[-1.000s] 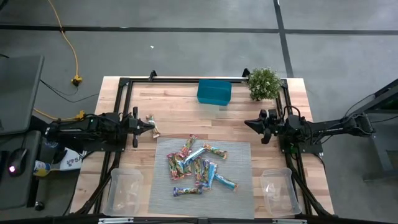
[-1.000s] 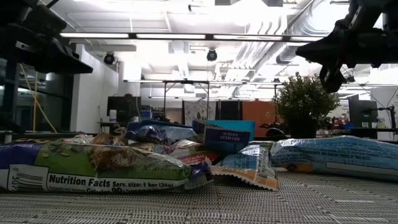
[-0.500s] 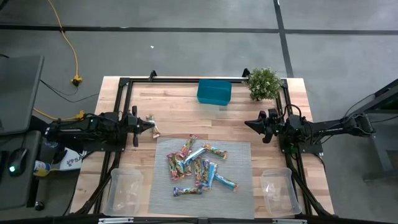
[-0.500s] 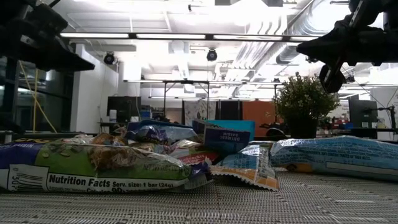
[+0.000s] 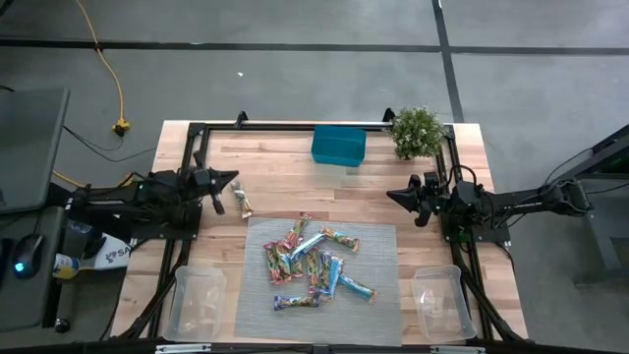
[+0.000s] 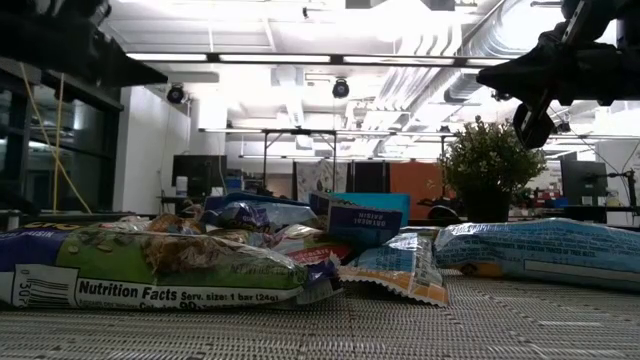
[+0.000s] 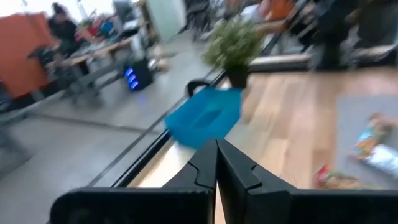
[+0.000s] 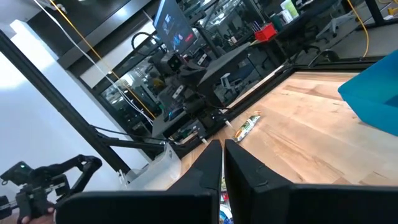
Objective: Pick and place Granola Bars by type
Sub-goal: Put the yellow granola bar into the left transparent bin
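Note:
Next, my left gripper goes up and opens, because it points level past a lone granola bar (image 5: 242, 202) that lies off the mat. It should then take that bar (image 5: 244, 206) from above.
Several granola bars (image 5: 311, 262) in shiny blue and red-green wrappers lie in a loose heap on a grey mat (image 5: 378, 295) at the table's middle. In the low view the granola bars (image 6: 180, 265) show close up. One more bar (image 5: 243, 204) lies alone on the bare wood, left of the mat. My left gripper (image 5: 232, 178) is shut with nothing in it, above the wood just beyond that bar; its fingers meet in the left wrist view (image 7: 216, 163). My right gripper (image 5: 393, 195) waits shut over the table's right side, also seen in its wrist view (image 8: 222, 155).
A teal box (image 5: 338, 145) and a small potted plant (image 5: 417, 131) stand at the far edge. Two clear plastic tubs (image 5: 197, 300) (image 5: 439, 301) sit at the near corners, one on each side of the mat. A black frame (image 5: 295, 125) runs round the table.
My left gripper has risen and swung toward the table's far edge, away from the lone bar on the wood, staying shut. The bar lies where it was.

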`<act>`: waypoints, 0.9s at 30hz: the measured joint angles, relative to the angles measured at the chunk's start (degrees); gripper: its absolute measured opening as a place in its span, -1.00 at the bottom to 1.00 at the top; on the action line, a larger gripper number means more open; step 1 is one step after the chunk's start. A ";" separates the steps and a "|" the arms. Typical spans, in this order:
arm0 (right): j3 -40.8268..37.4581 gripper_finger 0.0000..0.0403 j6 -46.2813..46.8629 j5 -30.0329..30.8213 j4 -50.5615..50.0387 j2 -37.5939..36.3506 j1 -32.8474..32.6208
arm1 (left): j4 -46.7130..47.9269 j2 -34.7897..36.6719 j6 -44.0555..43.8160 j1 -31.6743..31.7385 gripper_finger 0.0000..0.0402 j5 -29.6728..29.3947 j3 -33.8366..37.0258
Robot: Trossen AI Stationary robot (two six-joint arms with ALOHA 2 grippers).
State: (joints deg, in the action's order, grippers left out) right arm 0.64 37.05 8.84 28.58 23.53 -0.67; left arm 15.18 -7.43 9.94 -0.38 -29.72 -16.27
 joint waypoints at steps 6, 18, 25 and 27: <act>0.00 -1.00 0.00 0.00 -0.03 0.02 0.00 | 5.08 -10.73 0.01 0.00 -0.96 -5.11 -10.60; 0.00 -1.00 0.36 -0.71 -3.10 0.02 0.00 | 36.90 -32.40 -28.46 0.04 -0.26 -12.88 -34.16; 0.00 -1.00 0.21 -1.92 -4.23 0.02 0.00 | 46.03 -39.05 -51.17 0.04 0.13 -4.99 -35.60; 0.00 -1.00 0.12 -1.92 -4.77 0.02 -0.01 | 48.69 -41.34 -54.86 0.07 0.19 -3.82 -35.34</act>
State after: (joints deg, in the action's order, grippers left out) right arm 0.64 37.17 6.92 23.81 23.55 -0.68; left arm 63.87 -48.77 -44.93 -0.32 -33.55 -51.61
